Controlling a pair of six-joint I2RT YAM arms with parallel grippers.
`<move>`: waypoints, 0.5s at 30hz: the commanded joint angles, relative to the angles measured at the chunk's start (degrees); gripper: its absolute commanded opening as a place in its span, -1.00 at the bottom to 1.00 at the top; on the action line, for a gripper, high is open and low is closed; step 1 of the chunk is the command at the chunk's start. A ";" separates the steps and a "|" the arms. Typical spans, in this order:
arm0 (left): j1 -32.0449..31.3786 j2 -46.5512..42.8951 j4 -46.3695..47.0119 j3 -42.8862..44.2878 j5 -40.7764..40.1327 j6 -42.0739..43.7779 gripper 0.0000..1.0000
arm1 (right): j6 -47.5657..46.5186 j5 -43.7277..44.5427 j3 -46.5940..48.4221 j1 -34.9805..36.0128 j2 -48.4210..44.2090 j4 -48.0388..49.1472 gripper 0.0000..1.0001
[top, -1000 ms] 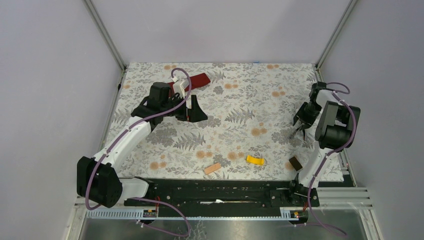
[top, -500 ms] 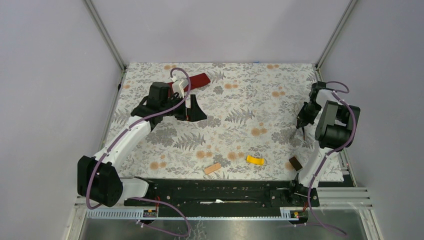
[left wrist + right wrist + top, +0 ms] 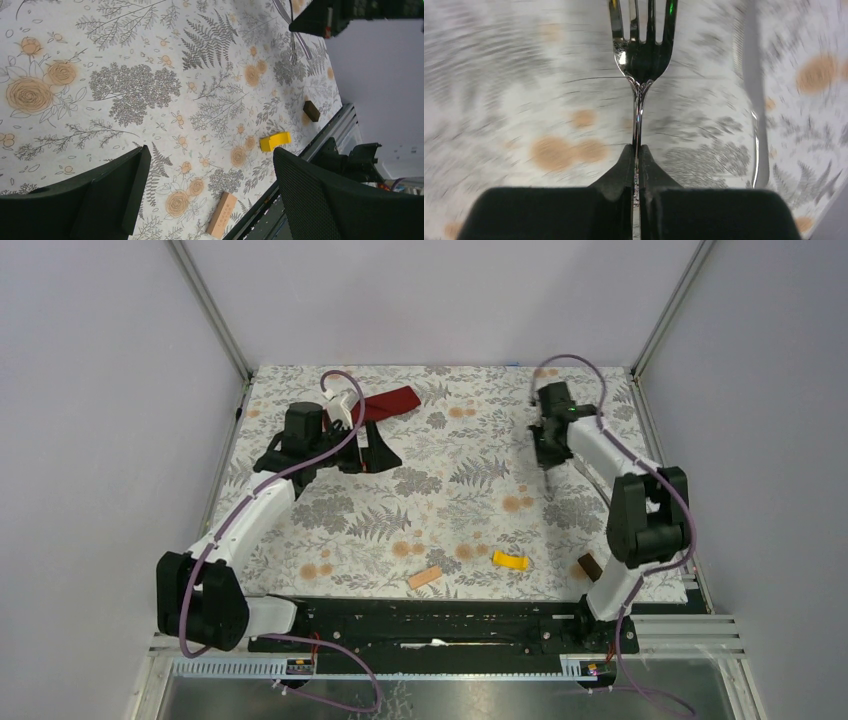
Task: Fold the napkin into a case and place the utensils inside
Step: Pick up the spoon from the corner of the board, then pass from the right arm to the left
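Note:
I expect the dark red napkin [image 3: 390, 404] to creep along when I push the fork into its fold, because the napkin lies loose and there is open tablecloth [image 3: 440, 388] beyond it.
The dark red napkin [image 3: 386, 403] lies bunched at the far left of the table, partly hidden by my left arm. My left gripper [image 3: 372, 452] hovers just in front of it, open wide and empty; its black fingers [image 3: 125, 185] frame bare tablecloth. My right gripper [image 3: 546, 444] is at the far middle-right, shut on the handle of the silver fork [image 3: 642, 45], tines pointing away from the jaws. A slim silver knife [image 3: 756, 115] shows blurred to the right of the fork; I cannot tell whether it rests on the table.
The flowered tablecloth [image 3: 470, 490] covers the table. Near the front edge lie a tan block [image 3: 425, 577], a yellow block [image 3: 510, 561] and a brown block [image 3: 590, 566]. Grey walls with metal posts enclose the left, far and right sides.
My right arm has swung from the right edge to the far middle-right, carrying the fork. My left gripper has shifted slightly left and farther away, toward the napkin.

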 commanded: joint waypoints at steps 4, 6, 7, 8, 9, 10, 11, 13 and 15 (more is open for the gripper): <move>4.70 0.09 5.06 -1.46 8.66 -8.20 0.96 | -27.55 1.24 -5.92 23.35 -13.74 4.73 -1.00; 7.62 -2.86 5.19 -3.70 11.23 -12.28 0.97 | -30.55 -0.61 -7.21 27.92 -15.87 5.47 -1.00; 9.34 -4.65 4.68 -4.97 11.95 -14.16 0.97 | -31.96 -3.43 -7.78 29.38 -16.82 5.50 -1.00; 10.79 -6.33 4.26 -6.14 13.24 -15.64 0.97 | -33.83 -5.94 -8.30 31.05 -17.63 5.51 -1.00; 11.81 -7.74 3.97 -7.07 14.57 -16.55 0.97 | -35.87 -8.30 -8.87 32.56 -18.13 5.25 -1.00; 12.14 -8.85 3.14 -7.53 15.64 -16.67 0.97 | -37.93 -9.28 -9.26 34.50 -18.40 4.93 -1.00; 12.03 -9.47 1.21 -7.38 16.61 -15.86 0.97 | -39.40 -10.17 -9.35 36.65 -18.41 4.63 -1.00; 10.98 -9.12 -2.32 -6.56 19.70 -12.52 0.97 | -41.32 -11.79 -8.72 39.01 -18.01 3.34 -1.00; 10.39 -7.24 -7.27 -5.92 23.69 -8.39 0.94 | -42.59 -12.90 -8.18 40.92 -17.35 2.59 -1.00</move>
